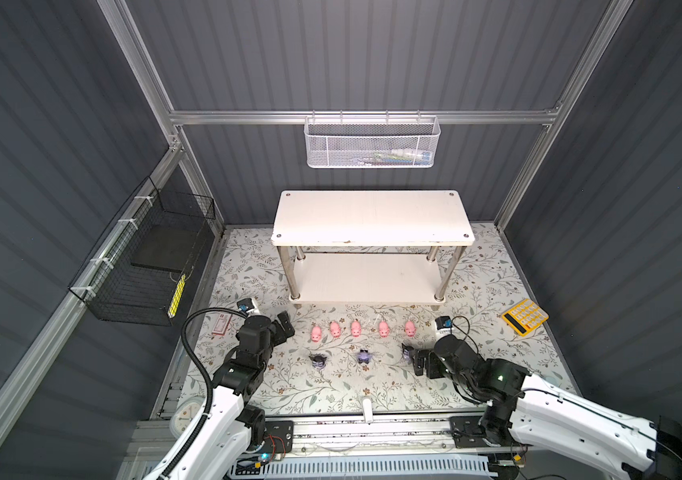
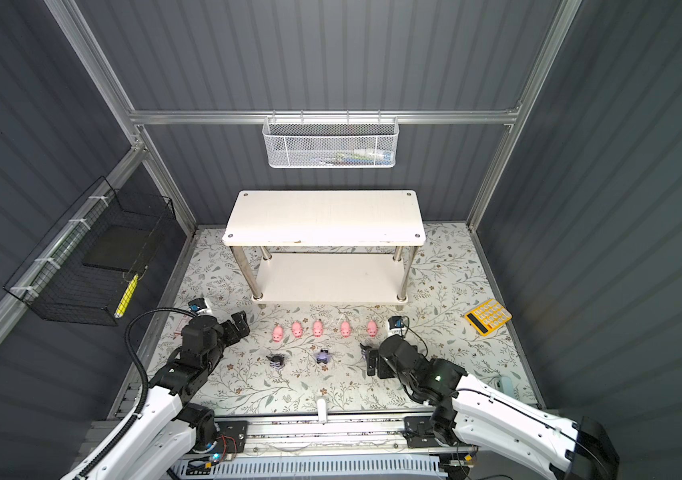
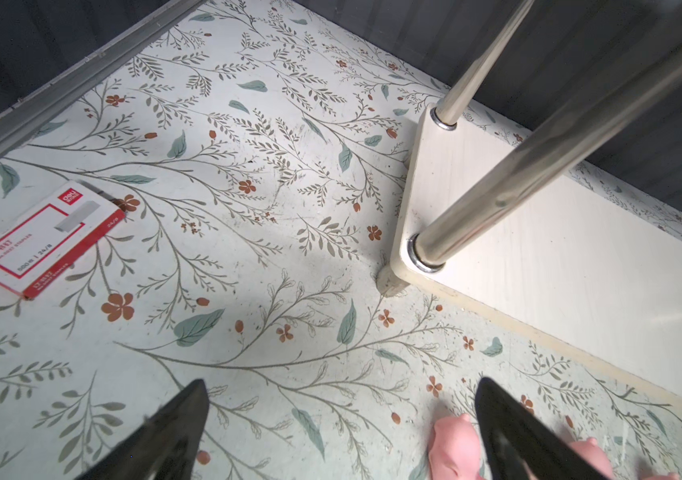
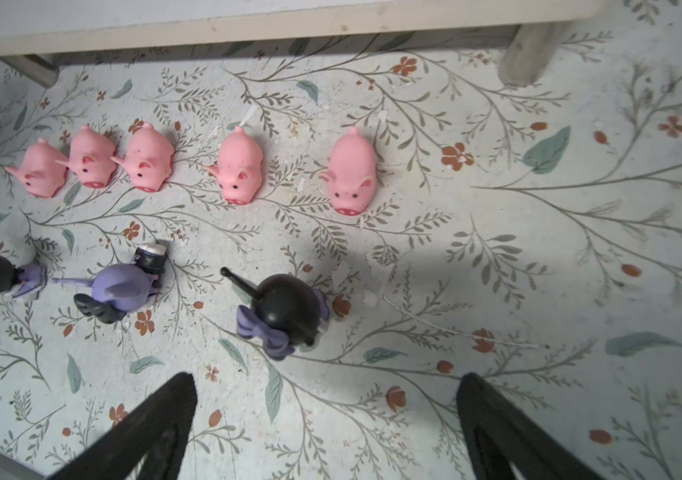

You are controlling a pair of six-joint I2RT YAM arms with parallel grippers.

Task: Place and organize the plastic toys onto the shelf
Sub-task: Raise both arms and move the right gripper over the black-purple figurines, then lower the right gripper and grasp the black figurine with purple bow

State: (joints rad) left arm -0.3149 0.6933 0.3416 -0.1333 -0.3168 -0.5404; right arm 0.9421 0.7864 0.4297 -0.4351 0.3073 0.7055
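Observation:
My right gripper keeps moving in, as the black-and-purple figure ahead of its open fingers stands clear of its neighbours, until they surround its round black body.
Several pink pig toys stand in a row on the floral mat in front of the white two-tier shelf, whose boards are bare. Three black-and-purple figures stand in a nearer row. My left gripper is open at the left end of the pig row; the leftmost pig lies just inside one finger. My right gripper is open and empty, right beside the rightmost figure, which stands just beyond its fingertips.
A yellow calculator lies on the mat at the right. A red-and-white staple box lies at the left edge. A black wire basket hangs on the left wall and a white mesh basket on the back rail.

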